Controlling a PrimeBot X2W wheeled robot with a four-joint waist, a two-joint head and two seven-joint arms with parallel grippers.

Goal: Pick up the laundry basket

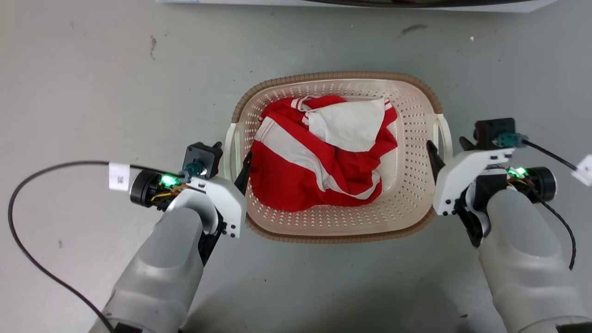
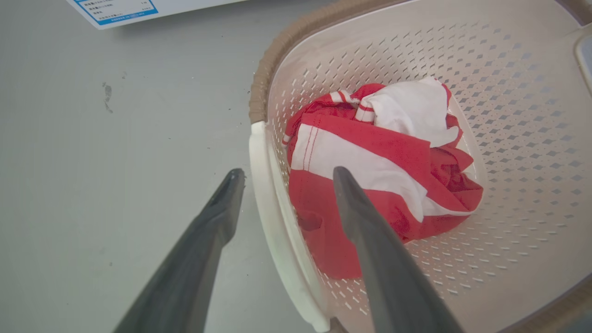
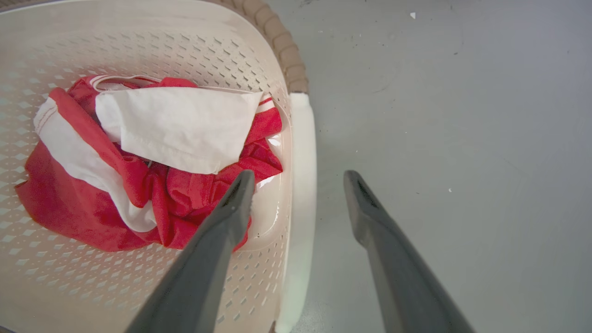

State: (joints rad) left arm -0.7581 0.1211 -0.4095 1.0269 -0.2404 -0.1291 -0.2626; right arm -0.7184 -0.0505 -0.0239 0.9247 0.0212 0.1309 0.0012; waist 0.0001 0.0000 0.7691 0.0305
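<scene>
The red and white garment is slumped deep down inside the basket's sides, so I expect the garment to stay in place and come along when the robot lifts the basket.
The laundry basket stands on the grey floor, cream with perforated walls and a brown woven-look rim. A crumpled red and white garment lies inside it. My left gripper is open and straddles the basket's white left handle, one finger outside and one inside the wall. My right gripper is also open, astride the white right handle in the same way. In both wrist views a gap shows between the fingers and the handle.
A white appliance edge runs along the top of the head view, and its blue-bordered label shows in the left wrist view. Black cables trail from both wrists over the floor.
</scene>
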